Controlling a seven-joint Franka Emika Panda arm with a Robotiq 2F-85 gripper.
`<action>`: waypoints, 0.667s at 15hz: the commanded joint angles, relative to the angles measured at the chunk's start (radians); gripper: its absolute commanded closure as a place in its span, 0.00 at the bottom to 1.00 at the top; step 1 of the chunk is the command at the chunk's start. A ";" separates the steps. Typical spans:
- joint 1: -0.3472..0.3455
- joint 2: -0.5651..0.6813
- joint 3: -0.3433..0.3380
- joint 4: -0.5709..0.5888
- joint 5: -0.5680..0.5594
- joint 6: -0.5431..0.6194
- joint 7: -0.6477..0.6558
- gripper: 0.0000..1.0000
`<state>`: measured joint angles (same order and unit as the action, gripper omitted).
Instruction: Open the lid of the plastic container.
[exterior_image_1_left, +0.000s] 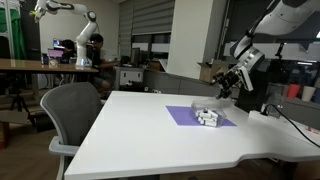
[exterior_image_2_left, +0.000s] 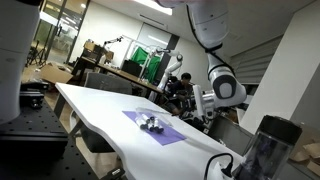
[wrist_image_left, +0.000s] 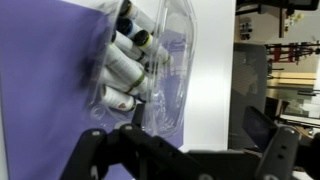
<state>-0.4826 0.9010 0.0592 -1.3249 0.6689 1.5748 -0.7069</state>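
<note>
Next, my gripper goes up and swings the clear lid (wrist_image_left: 178, 72) past upright toward the purple mat's far end (exterior_image_1_left: 181, 114), because the lid leans only partly raised beside the white cylinders.
The plastic container (wrist_image_left: 122, 62) is a small clear box holding several white cylinders with dark caps. It sits on a purple mat (wrist_image_left: 45, 90). The clear lid (wrist_image_left: 172, 62) stands out to the side of the box, hinged open over the mat's edge. In both exterior views the container (exterior_image_1_left: 208, 117) (exterior_image_2_left: 151, 124) is a small whitish shape on the mat. My gripper (wrist_image_left: 186, 162) is open and empty, with its dark fingers spread wide at the bottom of the wrist view. It hangs above and behind the container (exterior_image_1_left: 232, 84), with one finger at its raised lid.
The white table (exterior_image_1_left: 150, 135) carries the purple mat (exterior_image_1_left: 188, 117) near its far side. A grey office chair (exterior_image_1_left: 70, 110) stands at the table's near corner. Cables and dark equipment (exterior_image_1_left: 272, 108) lie at the table's far end. A dark cylinder (exterior_image_2_left: 262, 150) stands close to the camera.
</note>
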 joint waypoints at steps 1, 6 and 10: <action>-0.012 0.039 0.018 0.107 0.087 -0.141 0.075 0.00; 0.028 0.025 0.031 0.156 0.257 -0.263 0.098 0.00; 0.114 0.031 0.033 0.141 0.307 -0.298 0.114 0.00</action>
<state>-0.4244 0.9146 0.0941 -1.2056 0.9499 1.3104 -0.6435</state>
